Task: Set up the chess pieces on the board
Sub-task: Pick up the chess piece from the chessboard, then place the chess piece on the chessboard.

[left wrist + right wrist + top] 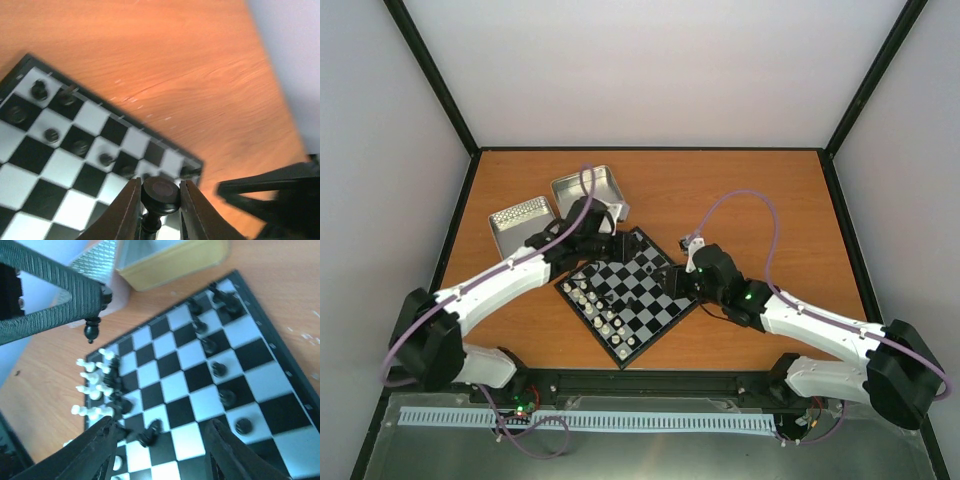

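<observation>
The black piece's narrow end [91,331] sticks out clear of my left gripper, so my open right gripper should keep moving toward that end until its fingers straddle it.
The chessboard [650,262] lies turned like a diamond in the middle of the table. White pieces [595,308] stand in rows along its near-left edge. Black pieces [217,369] stand along the far-right side, and a few more [150,432] lie by the white rows. My left gripper [159,210] is shut on a black piece [160,196] and holds it above the board's far corner; it also shows hanging from the fingers in the right wrist view [90,331]. My right gripper [157,450] is open and empty over the board's right side.
Two silver metal tins [520,222] [588,190] sit behind the board at the back left. The second tin also shows in the right wrist view [170,257]. Bare wooden table [760,190] lies to the right and behind.
</observation>
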`<state>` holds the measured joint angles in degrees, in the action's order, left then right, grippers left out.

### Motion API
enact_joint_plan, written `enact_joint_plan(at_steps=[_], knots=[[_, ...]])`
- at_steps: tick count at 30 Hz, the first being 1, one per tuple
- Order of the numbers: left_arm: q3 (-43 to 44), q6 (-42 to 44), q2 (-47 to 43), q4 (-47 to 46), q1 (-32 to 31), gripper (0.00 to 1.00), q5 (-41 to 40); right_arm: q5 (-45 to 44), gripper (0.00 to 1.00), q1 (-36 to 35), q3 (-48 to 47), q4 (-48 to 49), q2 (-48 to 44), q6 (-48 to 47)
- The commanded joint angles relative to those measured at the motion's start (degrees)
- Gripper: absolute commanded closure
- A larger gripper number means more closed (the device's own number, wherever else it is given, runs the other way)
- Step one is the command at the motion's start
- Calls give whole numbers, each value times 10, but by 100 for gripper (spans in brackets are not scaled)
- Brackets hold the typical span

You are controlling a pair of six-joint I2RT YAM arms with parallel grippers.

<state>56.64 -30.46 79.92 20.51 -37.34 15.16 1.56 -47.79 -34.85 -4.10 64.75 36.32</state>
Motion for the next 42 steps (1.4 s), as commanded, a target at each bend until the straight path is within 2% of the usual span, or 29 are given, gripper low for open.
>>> enact_joint_plan(at_steps=[1, 7, 11, 20, 28, 36, 42], knots=[[-27, -159, -62, -144, -3, 81, 82, 50, 49, -9, 7, 134, -20, -16], [-38, -293, -103, -212, -3, 80, 108, 47, 46, -13, 15, 207, -51, -17], [-52, -342, -135, -246, -3, 80, 105, 17, 46, -13, 16, 222, -67, -5], [-84, -455, -176, -303, -2, 80, 116, 38, 49, -13, -2, 274, -62, 11], [-106, -485, -209, -308, -3, 80, 88, 80, 51, -13, -11, 318, -52, 12], [-116, -515, -203, -339, -3, 80, 108, 99, 52, -13, -18, 344, -37, 22], [-124, -526, -205, -347, -3, 80, 112, 84, 61, -13, -35, 342, -28, 33]])
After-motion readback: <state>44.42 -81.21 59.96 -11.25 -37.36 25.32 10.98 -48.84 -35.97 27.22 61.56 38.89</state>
